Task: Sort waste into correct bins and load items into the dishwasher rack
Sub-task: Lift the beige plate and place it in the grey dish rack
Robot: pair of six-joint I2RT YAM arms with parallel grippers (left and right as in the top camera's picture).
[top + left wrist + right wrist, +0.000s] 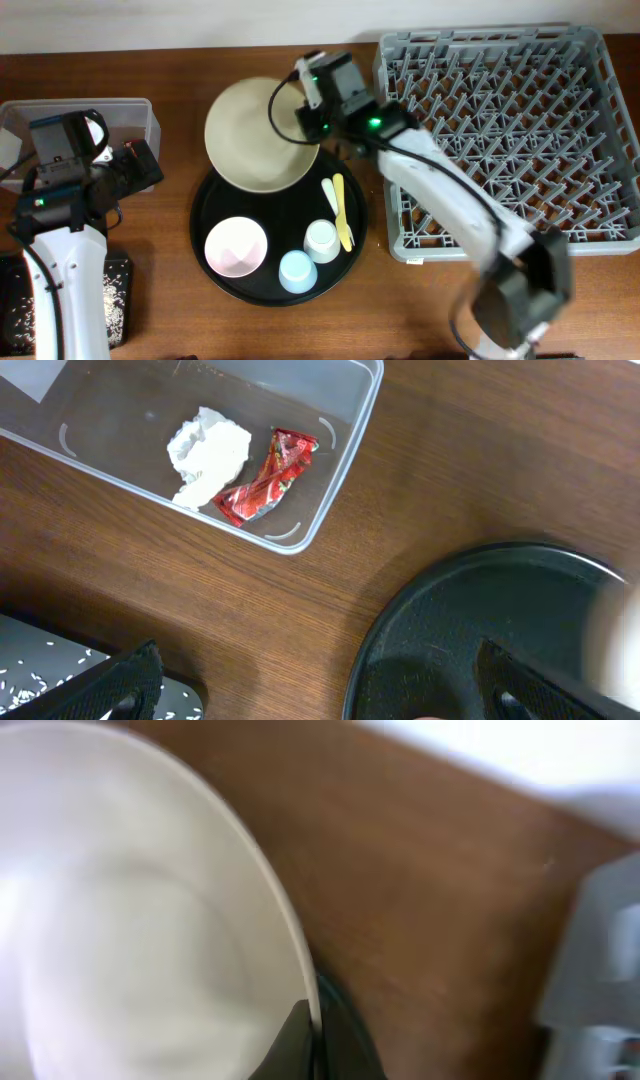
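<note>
The large cream bowl's open side [256,136] is facing up over the round black tray, so next my right gripper flips the bowl over into the grey dishwasher rack's back corner [432,92].
My right gripper [312,128] is shut on the rim of the large cream bowl [258,132] and holds it tilted over the back of the round black tray [200,232]; the right wrist view shows the rim [300,955] pinched between the fingers [318,1035]. The small pink bowl [236,246], white cup [322,240], light blue cup [298,271] and pale cutlery [339,208] sit on the round tray. The grey dishwasher rack [510,140] is at right. My left gripper [310,695] is open and empty above the table. The clear tub [335,465] holds the paper wad [208,452] and red wrapper [265,478].
The shallow black tray with rice grains [115,300] lies at the front left, its corner also in the left wrist view [40,670]. The round tray's edge [400,630] is under my left gripper's right finger.
</note>
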